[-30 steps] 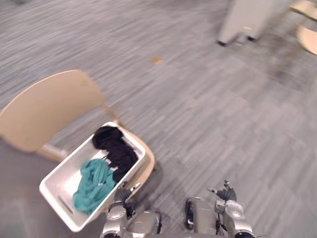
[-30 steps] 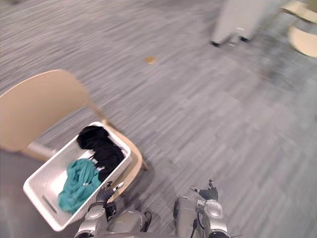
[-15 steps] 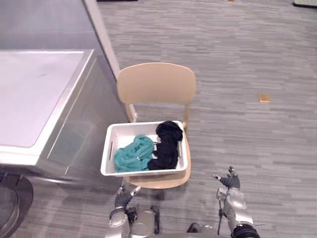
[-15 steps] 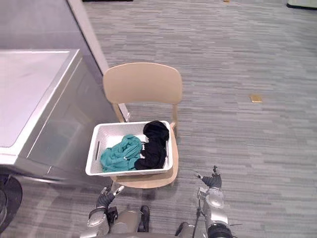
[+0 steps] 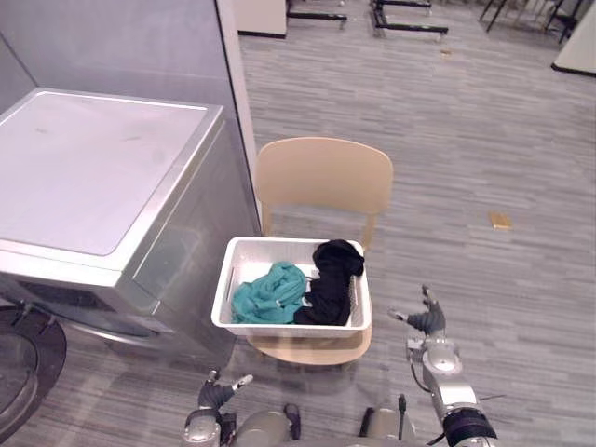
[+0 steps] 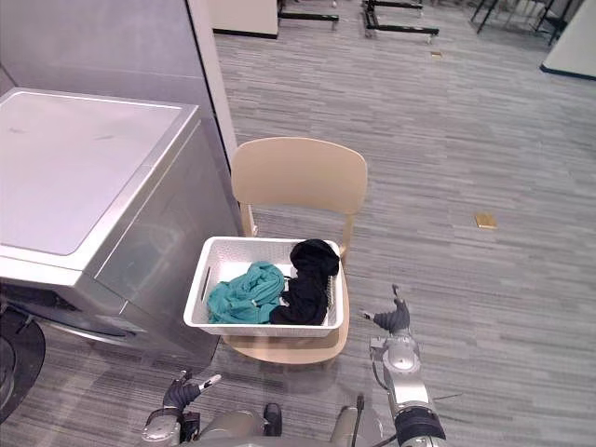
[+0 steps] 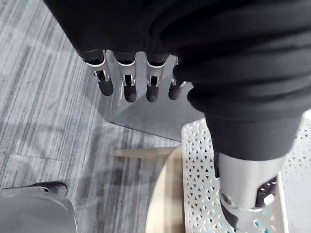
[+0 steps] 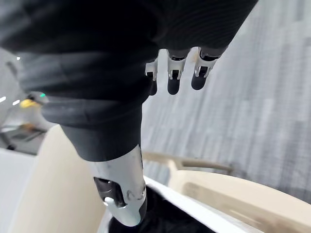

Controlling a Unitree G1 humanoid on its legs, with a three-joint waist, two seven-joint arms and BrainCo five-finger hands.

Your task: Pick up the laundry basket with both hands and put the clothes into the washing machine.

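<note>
The teal cloth (image 5: 271,295) meets the black cloth only (image 5: 304,300) along their edges, so the teal cloth will come free alone when I lift it.
A white laundry basket (image 5: 289,328) sits on the seat of a tan chair (image 5: 323,177). Inside it lie a teal cloth (image 5: 270,291) on the left and a black cloth (image 5: 332,279) on the right. A silver washing machine (image 5: 93,168) stands just left of the chair. My left hand (image 5: 216,396) hangs low, in front of the basket's near left corner, open and holding nothing. Its wrist view looks past straight fingers (image 7: 129,87) at the basket's perforated wall (image 7: 199,184). My right hand (image 5: 426,323) is open beside the basket's right end, apart from it, fingers (image 8: 175,73) relaxed.
The washer's round door (image 5: 23,368) shows at the lower left. A grey partition (image 5: 140,47) rises behind the machine. On the floor to the right lies a small tan scrap (image 5: 500,220). Furniture legs (image 5: 372,14) stand far back. Open floor lies right of the chair.
The camera has swung round, bringing the washing machine and the chair's front into view. Both hands stay low and open; the right one now sits higher, beside the basket.
</note>
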